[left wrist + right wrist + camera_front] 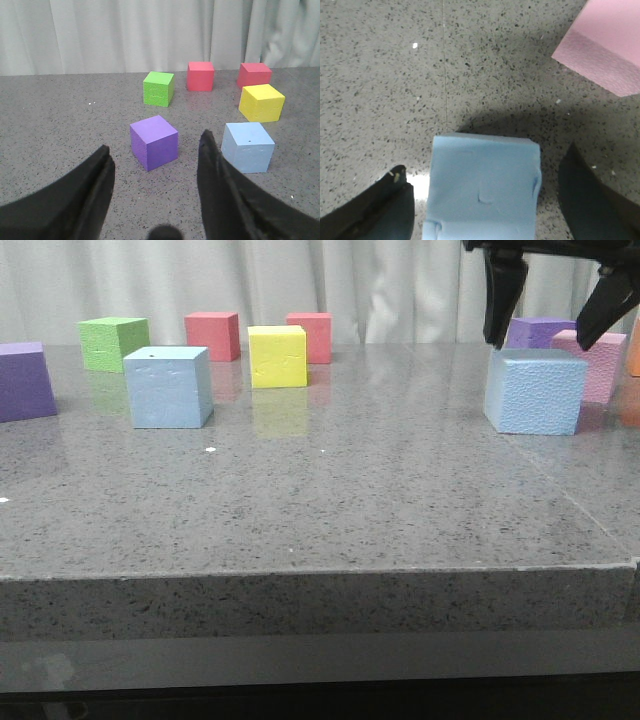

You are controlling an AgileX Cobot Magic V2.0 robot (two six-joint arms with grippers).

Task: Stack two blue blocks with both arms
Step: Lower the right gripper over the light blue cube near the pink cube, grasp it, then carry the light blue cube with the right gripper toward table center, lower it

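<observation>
The pebbly blue block (pixel 535 392) is standing a long way from the smooth one, so next the right gripper brings the pebbly block to the open middle (pixel 370 432) before the left gripper does the stacking.
The smooth blue block (pixel 168 387) stands on the table at the left; it also shows in the left wrist view (pixel 247 147). The pebbly blue block (pixel 535 390) stands at the right. My right gripper (pixel 541 342) is open and hangs just above this block, one finger on each side. In the right wrist view the block (pixel 482 190) lies between the fingers of the gripper (pixel 485 161), with a gap on both sides. My left gripper (pixel 155 145) is open and empty, back from a purple cube (pixel 154 142), with the smooth blue block beside its one finger. It is out of the front view.
A purple cube (pixel 25 380), a green cube (pixel 113 342), two red cubes (pixel 213 335) (pixel 312 336) and a yellow cube (pixel 277 355) stand around the smooth block. A pink cube (pixel 600 365), a purple cube (pixel 540 332) and an orange one (pixel 634 350) crowd behind the pebbly block.
</observation>
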